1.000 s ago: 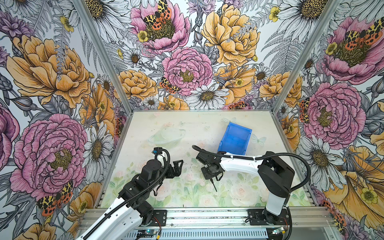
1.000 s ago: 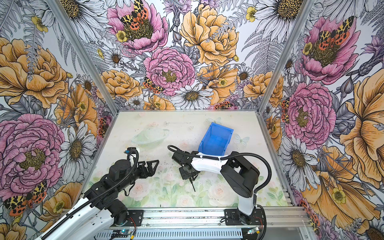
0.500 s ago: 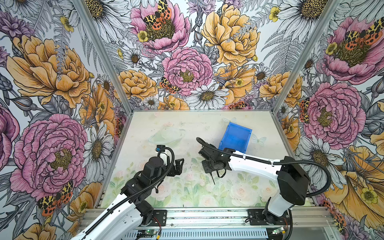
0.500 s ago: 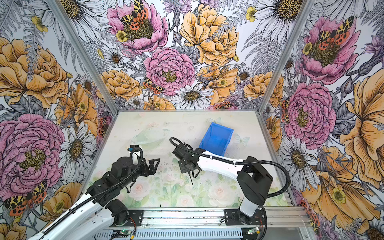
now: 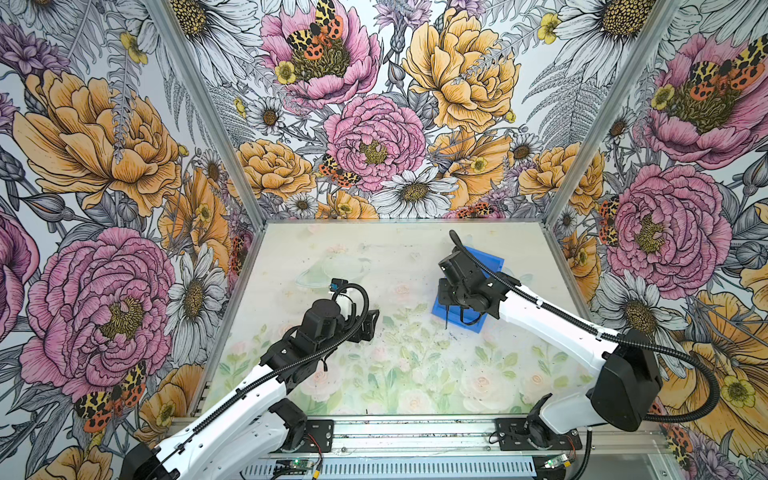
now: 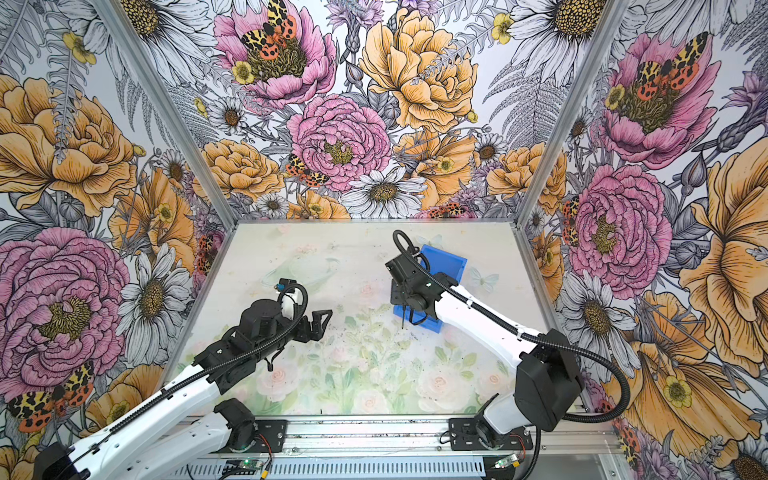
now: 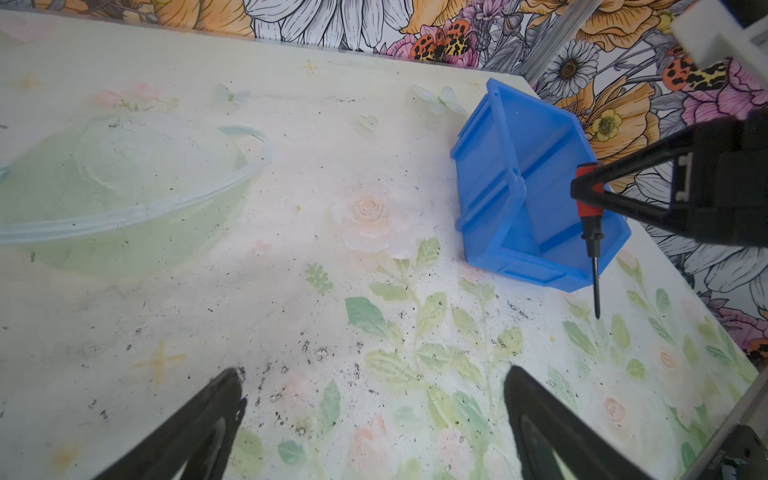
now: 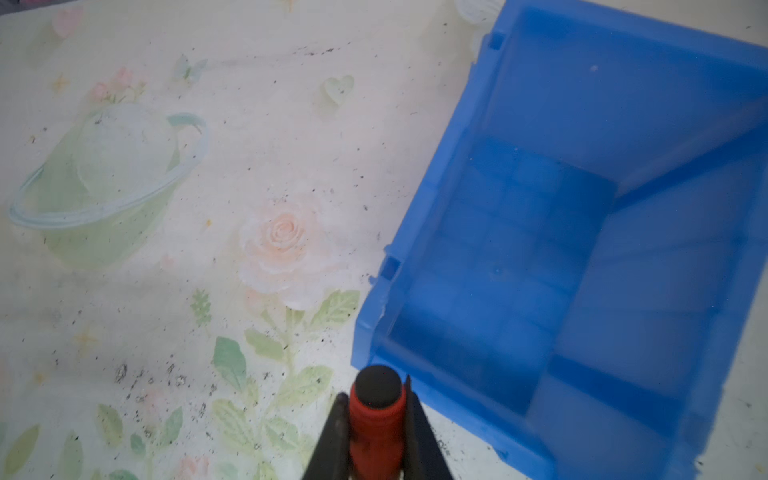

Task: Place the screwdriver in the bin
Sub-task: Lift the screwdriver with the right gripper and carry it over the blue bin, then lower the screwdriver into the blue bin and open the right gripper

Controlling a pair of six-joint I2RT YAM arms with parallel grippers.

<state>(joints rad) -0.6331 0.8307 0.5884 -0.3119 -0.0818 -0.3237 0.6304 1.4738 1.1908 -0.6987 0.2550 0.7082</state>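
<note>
The screwdriver (image 7: 592, 240) hangs tip down next to the open, empty bin. My right gripper keeps carrying it outward until it hangs low over the bin's bottom (image 8: 500, 264).
The screwdriver (image 7: 589, 211) hangs upright, tip down, its red-orange handle (image 8: 376, 419) pinched in my right gripper (image 8: 376, 388), which is shut on it. Its thin black shaft (image 5: 446, 318) shows in both top views at the bin's near-left corner. The blue bin (image 8: 540, 228) stands empty at the back right of the table, partly hidden by the right arm in both top views (image 6: 446, 262). In the right wrist view the handle sits just outside the bin's low front corner, above the mat. My left gripper (image 7: 372, 374) stands open over bare mat, left of centre (image 5: 372, 318).
The table is a pale floral mat (image 5: 395, 365) with black specks and a faded green planet print (image 7: 124, 187). Flowered walls close in the back and both sides. A metal rail (image 5: 415, 432) with the arm bases runs along the front edge.
My right gripper has carried the screwdriver from the table's middle toward the back right, up to the bin's near corner. The left arm has edged forward slightly, still open.
</note>
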